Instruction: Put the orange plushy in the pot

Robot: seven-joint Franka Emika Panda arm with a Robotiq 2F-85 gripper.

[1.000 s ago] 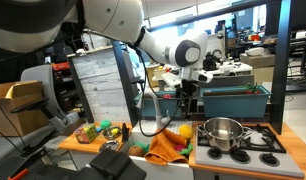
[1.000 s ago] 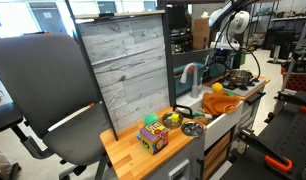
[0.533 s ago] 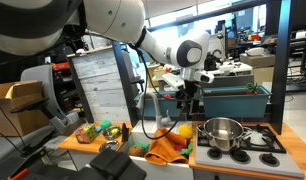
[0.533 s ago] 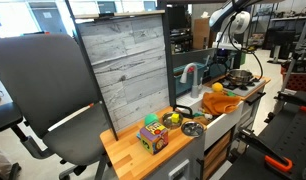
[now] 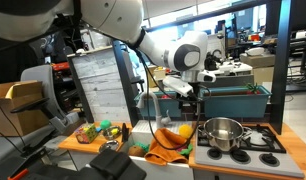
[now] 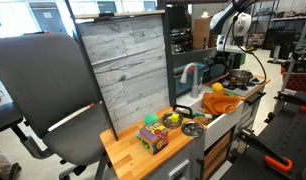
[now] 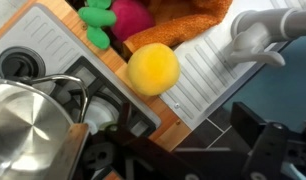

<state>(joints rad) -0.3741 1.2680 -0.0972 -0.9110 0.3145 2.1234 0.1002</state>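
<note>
The orange plushy (image 7: 153,69) is outside my gripper's open fingers, so I need to move back toward the orange cloth (image 7: 181,30) and come down around the plushy before I close my fingers.
The orange plushy (image 7: 153,68) is a round yellow-orange ball lying at the edge of the white sink drainboard, next to the stove. It shows in both exterior views (image 5: 185,131) (image 6: 217,88). The steel pot (image 5: 222,132) stands on the stove beside it, also visible in an exterior view (image 6: 240,76) and at the lower left of the wrist view (image 7: 28,130). My gripper (image 5: 183,95) hangs above the plushy, apart from it. In the wrist view its dark fingers (image 7: 208,150) are spread with nothing between them.
An orange cloth (image 5: 167,148) lies in the sink area by the plushy. A grey faucet (image 7: 258,35) rises over the sink. A green and magenta toy (image 7: 111,15) lies beyond the plushy. A teal bin (image 5: 233,100) stands behind the stove. Small toys (image 6: 153,135) sit on the wooden counter.
My gripper has shifted a little sideways, away from the pot, and slightly down towards the plushy. The plushy and pot have not moved.
</note>
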